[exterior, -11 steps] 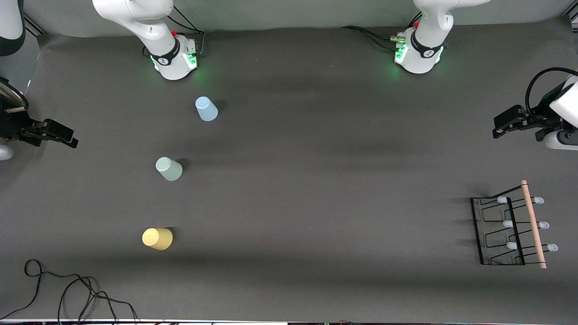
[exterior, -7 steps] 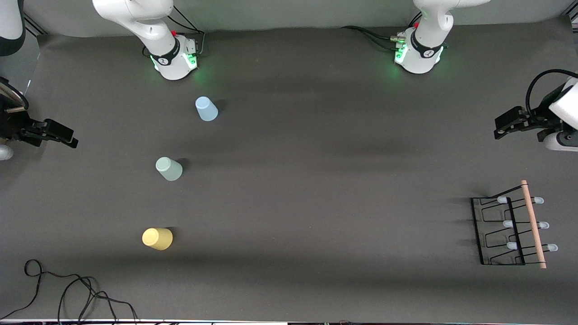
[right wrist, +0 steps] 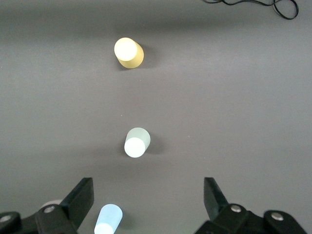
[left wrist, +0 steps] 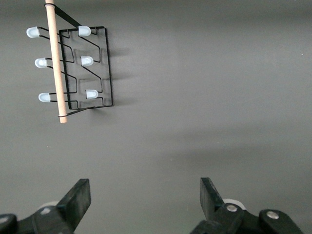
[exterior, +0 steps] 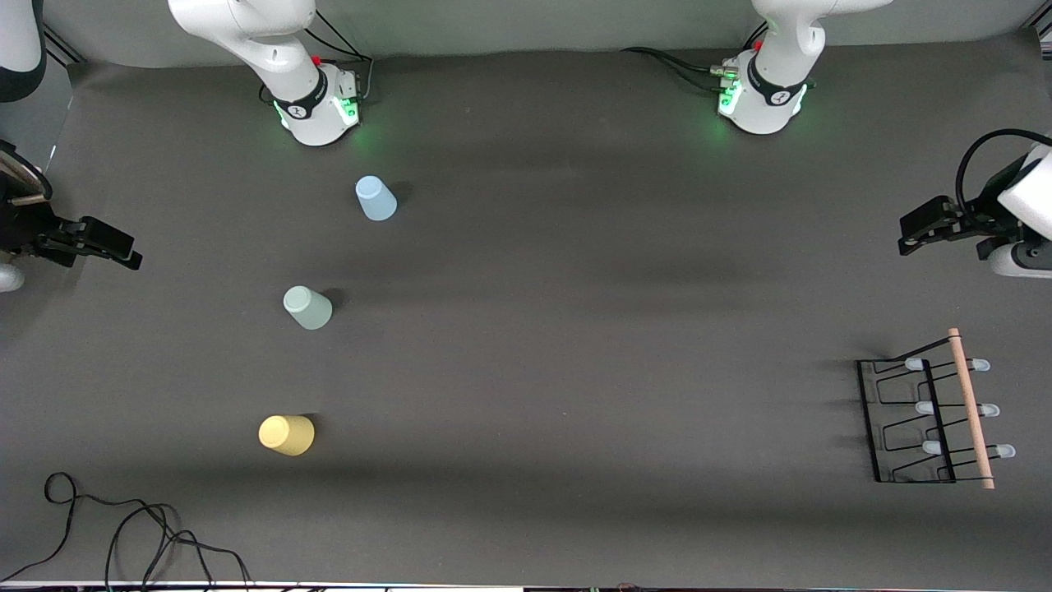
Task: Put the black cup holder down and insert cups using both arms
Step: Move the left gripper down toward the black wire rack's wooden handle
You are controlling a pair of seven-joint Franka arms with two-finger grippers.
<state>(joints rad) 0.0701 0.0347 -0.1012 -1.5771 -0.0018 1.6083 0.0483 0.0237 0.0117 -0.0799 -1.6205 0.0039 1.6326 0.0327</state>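
Note:
The black cup holder (exterior: 939, 419) will swing below the round wooden rod handle when the robot carries it, because the cup holder's thin wire ends (exterior: 983, 478) hold that handle.
The black cup holder (exterior: 929, 419) lies on the table at the left arm's end, its wooden rod handle (exterior: 971, 409) and pale-blue pegs showing; it also shows in the left wrist view (left wrist: 73, 68). My left gripper (exterior: 906, 238) hovers open and empty beside it, over bare mat (left wrist: 145, 187). The light blue cup (exterior: 376, 198), the pale green cup (exterior: 307, 307) and the yellow cup (exterior: 286, 434) stand apart in a row toward the right arm's end. My right gripper (exterior: 130, 256) is open and empty at that table end (right wrist: 148, 187), with the light blue cup (right wrist: 108, 220), pale green cup (right wrist: 137, 142) and yellow cup (right wrist: 128, 52) in its view.
A loose black cable (exterior: 123, 526) lies at the table corner nearest the front camera, at the right arm's end. The two green-lit arm bases (exterior: 316, 107) (exterior: 760, 103) stand along the table edge farthest from the front camera.
My left gripper has moved slightly toward the holder. The right gripper, the cups and the holder have not moved.

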